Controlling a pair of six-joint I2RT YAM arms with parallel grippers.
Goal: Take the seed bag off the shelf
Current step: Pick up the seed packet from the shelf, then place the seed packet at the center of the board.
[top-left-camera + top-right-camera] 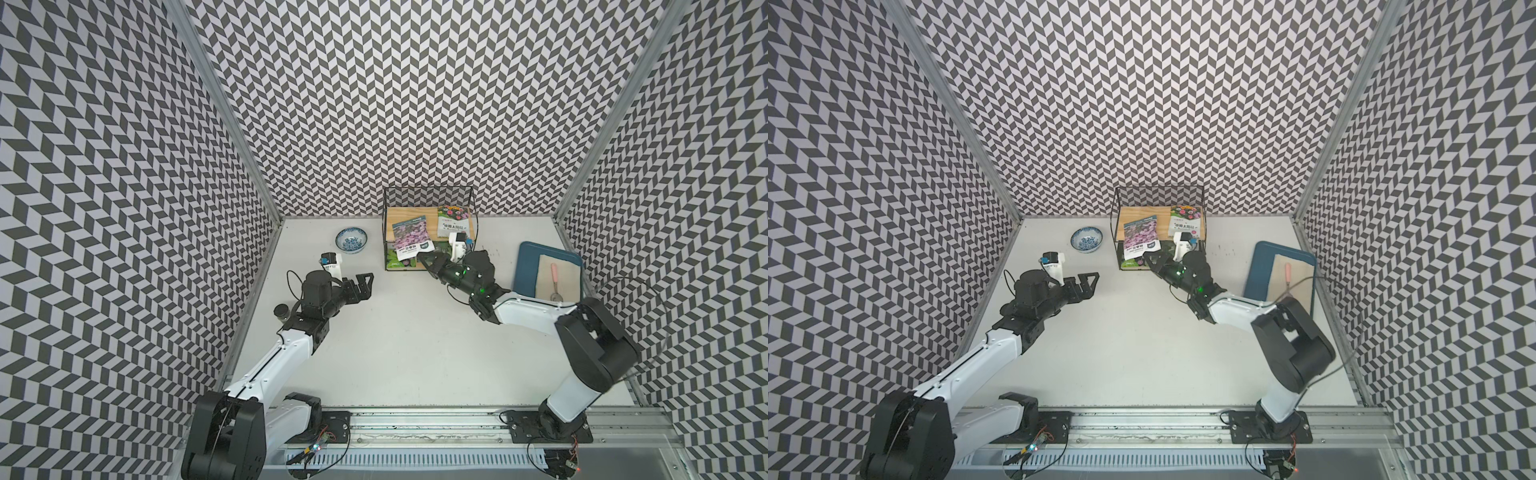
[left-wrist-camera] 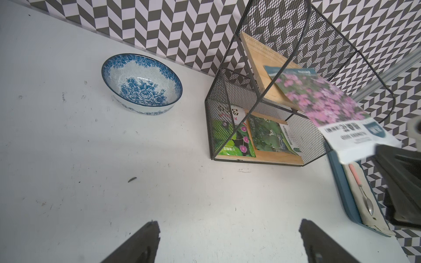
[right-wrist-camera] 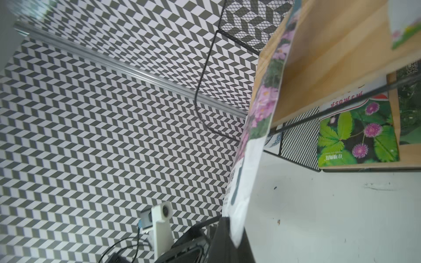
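Observation:
The white end [image 1: 410,250] of the seed bag is pinched in my right gripper's fingers past the upper board's edge, so my right gripper keeps pulling the seed bag until it lies on the clear tabletop [image 1: 451,313].
The shelf [image 1: 398,216] [image 1: 1133,212] stands at the back of the table, a black wire rack with two wooden boards [image 2: 257,59] [image 3: 330,57]. A seed bag [image 1: 410,236] [image 1: 1140,234] printed with pink flowers lies askew on the upper board, its white end hanging past the front edge. My right gripper [image 1: 424,257] [image 1: 1148,260] [image 3: 232,236] is shut on that white corner. In the left wrist view the seed bag [image 2: 325,102] tilts forward off the board. My left gripper [image 1: 365,283] [image 1: 1090,283] [image 2: 229,227] hovers open over bare table, left of the shelf.
A second flower packet [image 1: 453,222] lies on the upper board's right side, and more packets [image 2: 239,141] lie on the lower board. A blue-patterned bowl [image 1: 351,240] sits left of the shelf. A blue tray [image 1: 527,266] holding a cloth and spoon [image 1: 555,282] lies at the right.

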